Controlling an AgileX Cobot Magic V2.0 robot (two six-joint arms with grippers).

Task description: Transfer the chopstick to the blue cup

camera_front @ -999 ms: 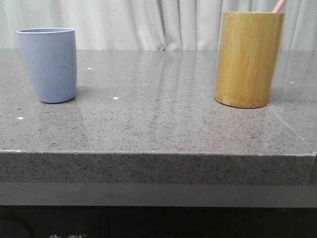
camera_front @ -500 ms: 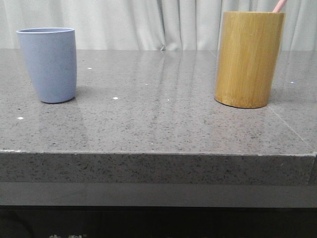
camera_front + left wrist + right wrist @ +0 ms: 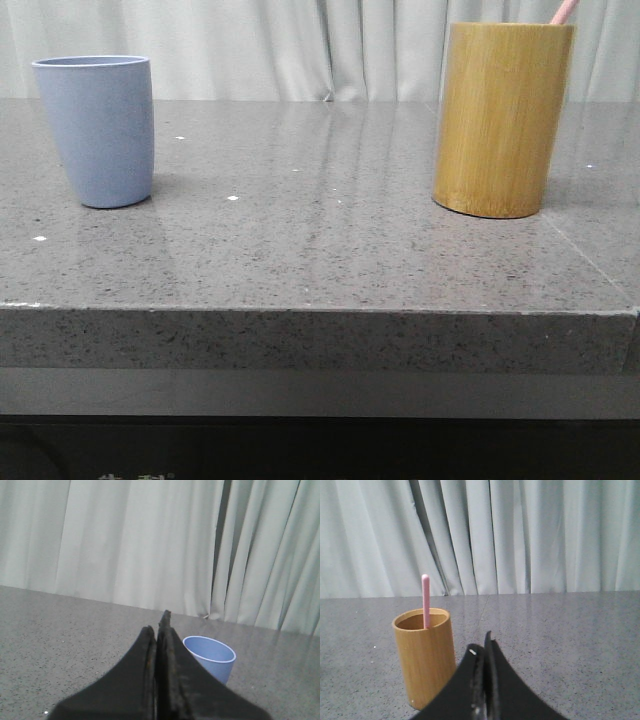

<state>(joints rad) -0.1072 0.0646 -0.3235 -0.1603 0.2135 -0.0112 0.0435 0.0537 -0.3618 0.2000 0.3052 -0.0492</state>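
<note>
My left gripper needs to bring the blue cup beside the bamboo cylinder (image 3: pixel 346 200) before my right gripper takes the chopstick, because the blue cup is far from the bamboo cylinder (image 3: pixel 100 132).
The blue cup (image 3: pixel 98 130) stands upright at the left of the grey stone table; it also shows in the left wrist view (image 3: pixel 212 657), empty inside. A pale pink chopstick (image 3: pixel 425 601) stands in the bamboo cylinder (image 3: pixel 425 655), its tip just showing at the top of the front view (image 3: pixel 565 11). My left gripper (image 3: pixel 156 630) is shut and empty, short of the blue cup. My right gripper (image 3: pixel 482 647) is shut and empty, near the bamboo cylinder and apart from it. Neither gripper shows in the front view.
The bamboo cylinder (image 3: pixel 502 120) stands at the right of the table (image 3: pixel 320 250). Pale curtains (image 3: pixel 300 50) hang behind the table. The table's front edge (image 3: pixel 320 312) runs across the front view.
</note>
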